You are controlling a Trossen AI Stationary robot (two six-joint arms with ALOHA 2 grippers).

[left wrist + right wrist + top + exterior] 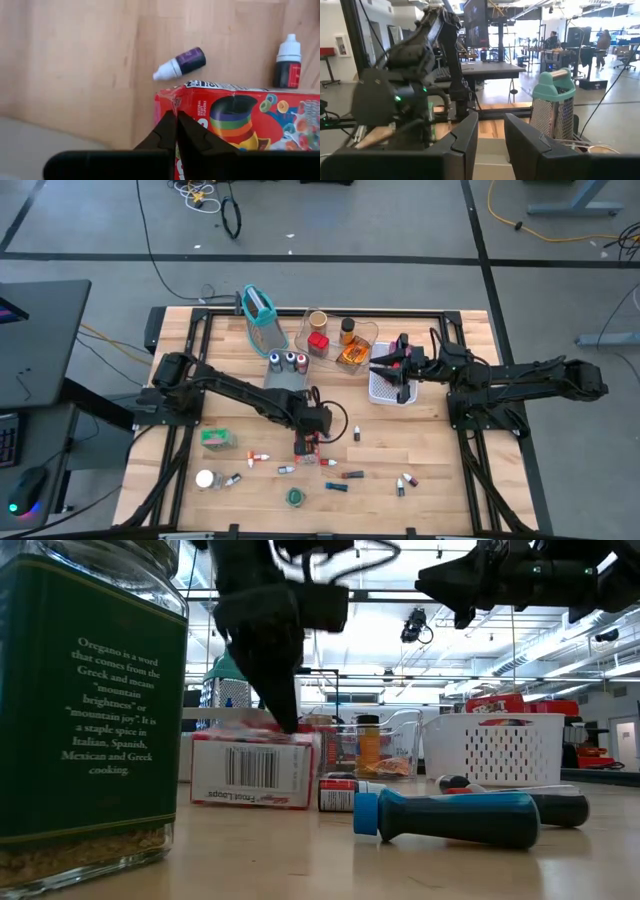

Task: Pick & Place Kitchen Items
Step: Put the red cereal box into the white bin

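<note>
The white basket (pixel 380 392) is below my right gripper and away from the red cereal box, so my left gripper should pick up the box (pixel 250 778) and pass it over.
A small red cereal box (pixel 240 125) lies near the middle of the table and also shows in the high view (pixel 308 448) and the low view (pixel 255 768). My left gripper (pixel 176 120) stands over it, shut on its edge. My right gripper (pixel 491 131) is open and empty. It hangs above the white basket (pixel 388 390) at the back right. Small capped vials (pixel 285 469) lie scattered near the front. A purple vial (pixel 181 63) and a red vial (pixel 287 67) lie on their sides just beyond the box. My left gripper pinches the box's thin crinkled edge by one corner (pixel 174 101) between its two shut fingers. The fingers (pixel 285 705) come from above, pointing down. The box lies flat with its underside on the table.
A green packet (pixel 218 439), a white lid (pixel 205 478) and a green lid (pixel 295 497) lie front left. A grey tray with capped bottles (pixel 288 363), a clear tray with jars (pixel 335 340) and a teal-rimmed grater (pixel 258 308) stand at the back. An oregano jar (pixel 90 710) and a blue-handled tool (pixel 450 817) are close to the low camera.
</note>
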